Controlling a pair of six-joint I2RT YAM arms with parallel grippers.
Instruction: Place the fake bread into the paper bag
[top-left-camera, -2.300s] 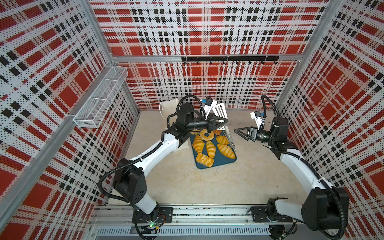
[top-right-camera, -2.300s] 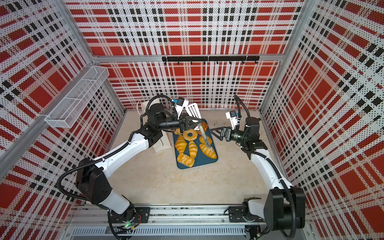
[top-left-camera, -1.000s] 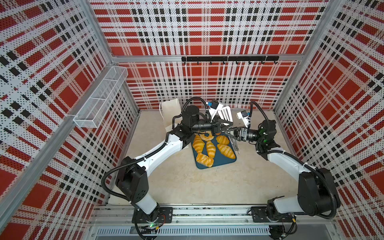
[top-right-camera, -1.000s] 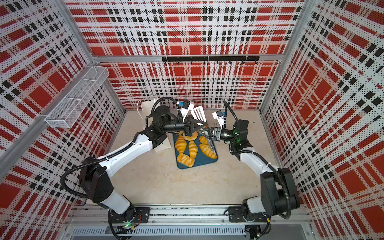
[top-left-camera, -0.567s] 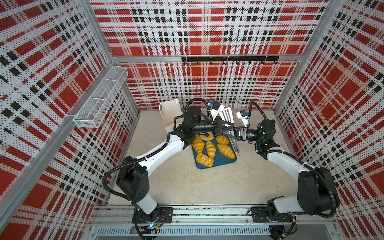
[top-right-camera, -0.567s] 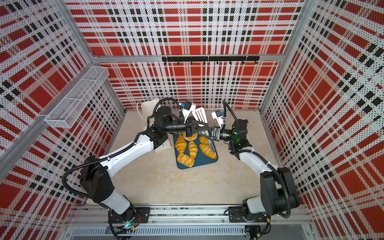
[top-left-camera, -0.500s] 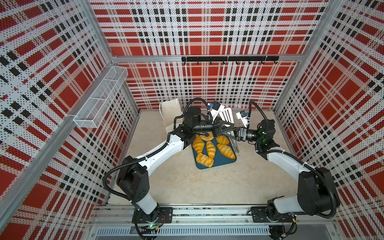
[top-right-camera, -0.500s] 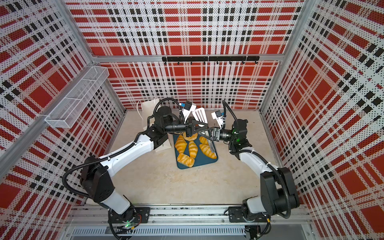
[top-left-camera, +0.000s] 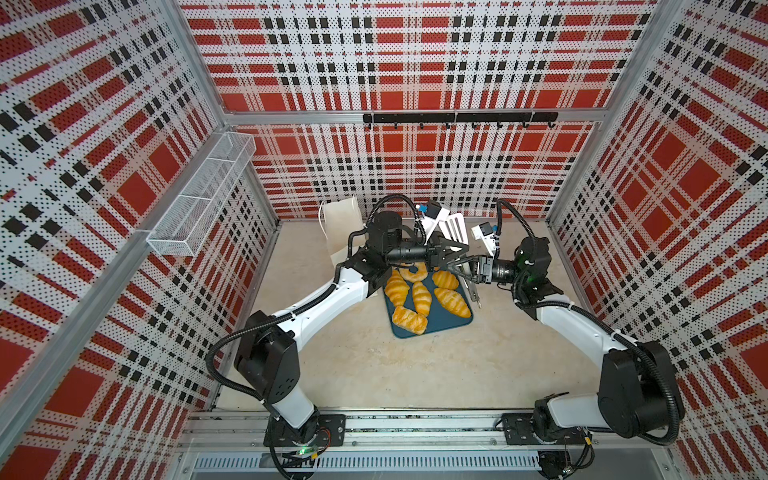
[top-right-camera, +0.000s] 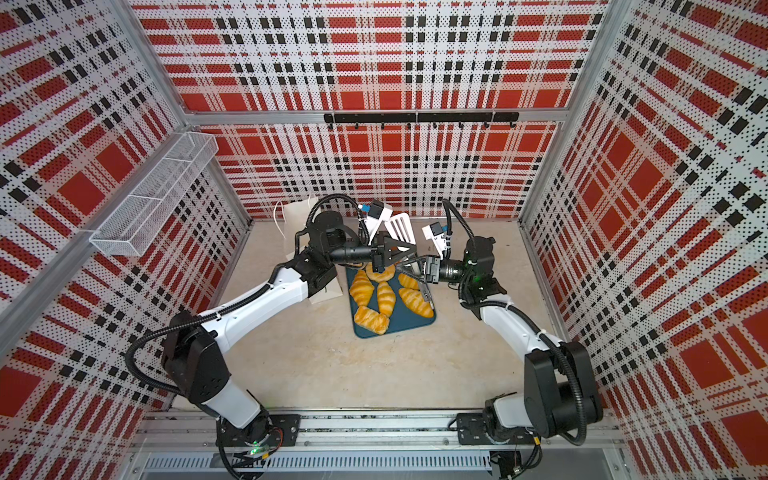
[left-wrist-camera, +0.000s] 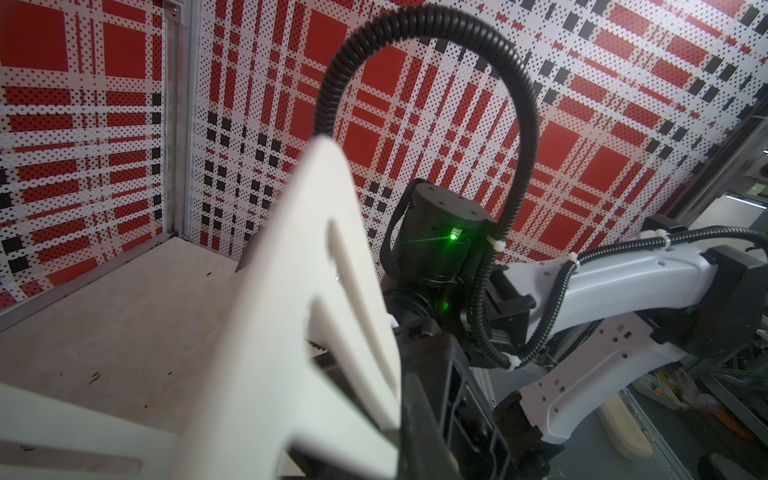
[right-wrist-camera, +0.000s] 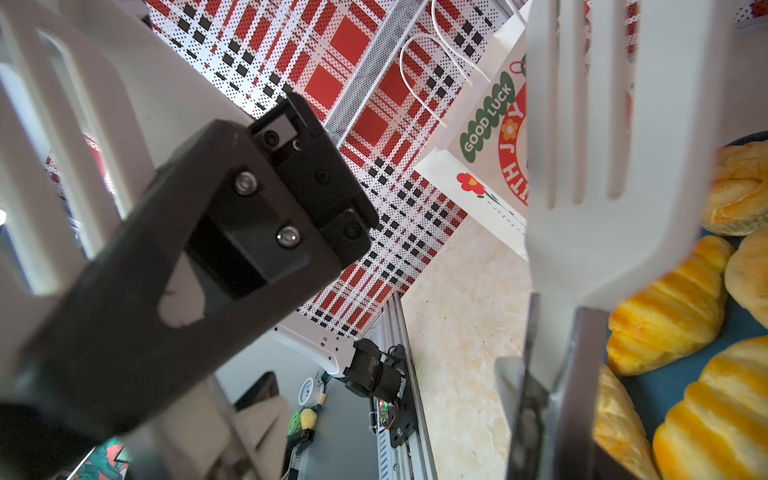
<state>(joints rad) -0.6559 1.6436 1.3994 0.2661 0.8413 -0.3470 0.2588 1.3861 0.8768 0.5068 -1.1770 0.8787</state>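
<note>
Both grippers meet at the tongs' metal arms (top-left-camera: 471, 289). Next, my left gripper opens and backs off beside the paper bag (top-left-camera: 342, 223) before my right gripper takes fake bread.
Several golden fake bread pieces lie on a blue tray (top-left-camera: 440, 322): ridged croissants (top-left-camera: 422, 297), a ring doughnut (top-left-camera: 413, 272) and a bun (top-left-camera: 444, 279). The white paper bag (top-left-camera: 340, 224) stands behind my left arm; its red flower print shows in the right wrist view (right-wrist-camera: 471, 185). My left gripper (top-left-camera: 451, 251) hangs over the tray's far end, shut on white slotted tongs (top-left-camera: 455, 226). The right gripper (top-left-camera: 463, 266) meets it from the right, open, its fingers on either side of the tongs' metal arms (right-wrist-camera: 540, 395). A tong head (left-wrist-camera: 299, 291) fills the left wrist view.
A wire basket (top-left-camera: 203, 199) hangs on the left wall and a black hook rail (top-left-camera: 457, 118) on the back wall. The plaid walls enclose the beige table (top-left-camera: 415, 374) on three sides. The arm bases sit on a rail at the front edge.
The right gripper has hardly moved at the tongs held by the left gripper, and its jaws have narrowed a little. The left gripper has shifted slightly right, still shut.
</note>
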